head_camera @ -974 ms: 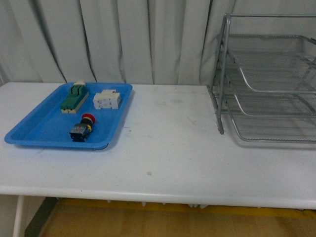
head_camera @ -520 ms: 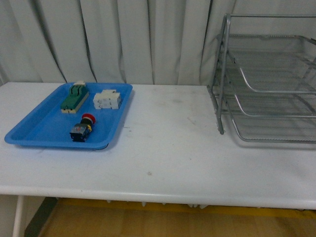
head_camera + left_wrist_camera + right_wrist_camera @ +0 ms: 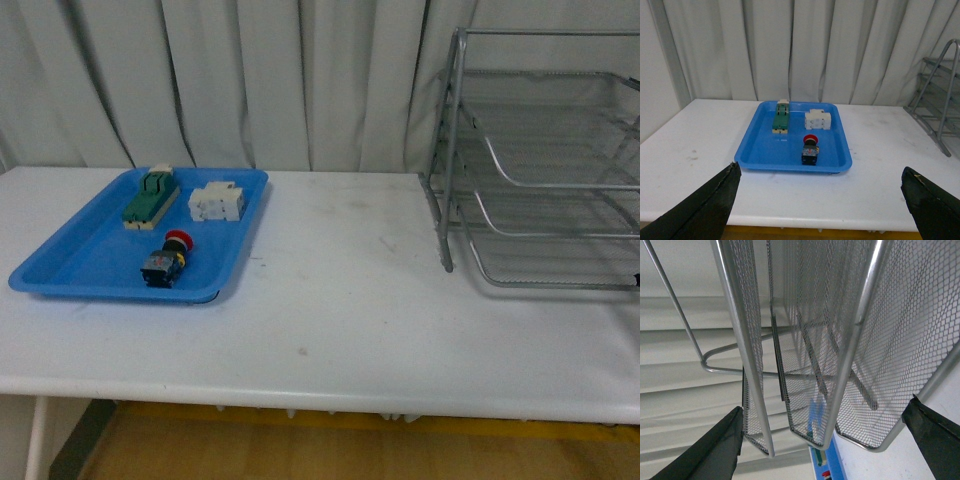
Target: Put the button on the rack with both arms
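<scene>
The middle tray will slide out over the lowest tray when I pull it, because a gap shows under the middle tray's rim.
The button, red cap on a black body, lies on its side in the blue tray at the table's left. In the left wrist view the button is ahead of my left gripper, which is open, well short of the tray, with nothing between its fingers. The silver wire rack stands at the right with three stacked trays. My right gripper is open close against the rack, whose tray fronts fill its view. Neither gripper body shows in the front view.
A green-and-cream block and a white blocky part lie at the back of the blue tray. Grey curtains hang behind the white table. The table's front edge runs across, with floor below it.
A small dark bit has come into the front view's right edge beside the rack's lowest tray. The button and tray have not moved.
</scene>
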Controlling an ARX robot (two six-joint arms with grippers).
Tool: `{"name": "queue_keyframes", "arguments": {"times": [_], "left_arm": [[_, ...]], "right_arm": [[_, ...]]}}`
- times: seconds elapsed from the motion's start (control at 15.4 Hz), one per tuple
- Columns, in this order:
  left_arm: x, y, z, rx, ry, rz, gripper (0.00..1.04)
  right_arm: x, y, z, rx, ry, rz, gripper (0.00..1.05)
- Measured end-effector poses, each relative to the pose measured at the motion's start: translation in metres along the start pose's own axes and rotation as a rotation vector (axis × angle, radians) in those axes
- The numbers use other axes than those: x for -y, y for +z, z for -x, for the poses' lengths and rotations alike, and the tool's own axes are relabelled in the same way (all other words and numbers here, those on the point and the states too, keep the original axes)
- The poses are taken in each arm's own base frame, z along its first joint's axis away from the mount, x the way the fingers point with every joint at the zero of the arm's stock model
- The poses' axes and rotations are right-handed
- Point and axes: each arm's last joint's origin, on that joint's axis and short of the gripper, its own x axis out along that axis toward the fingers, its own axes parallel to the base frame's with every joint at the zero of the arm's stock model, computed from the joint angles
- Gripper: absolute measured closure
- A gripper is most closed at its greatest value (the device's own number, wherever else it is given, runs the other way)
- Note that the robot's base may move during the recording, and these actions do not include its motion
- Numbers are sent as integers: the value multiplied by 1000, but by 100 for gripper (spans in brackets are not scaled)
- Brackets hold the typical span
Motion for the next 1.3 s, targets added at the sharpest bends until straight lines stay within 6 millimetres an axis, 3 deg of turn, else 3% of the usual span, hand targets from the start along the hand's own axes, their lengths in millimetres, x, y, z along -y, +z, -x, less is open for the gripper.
{"name": "queue_keyframes", "arguments": {"times": [0.45, 0.84, 0.97, 1.17, 1.3], "left_arm": [[0, 0, 0, 0, 0, 0, 7], [0, 0, 0, 0, 0, 0, 7], [0, 0, 0, 0, 0, 0, 7], [0, 0, 0, 0, 0, 0, 7], [0, 0, 0, 0, 0, 0, 7]], "right_arm": [[15, -1, -15, 10, -20, 16, 6], [9, -1, -33, 5, 17, 46, 7], [12, 1, -39, 11, 21, 57, 20], [9, 3, -46, 11, 40, 81, 53], [14, 4, -50, 17, 20, 86, 70]]}}
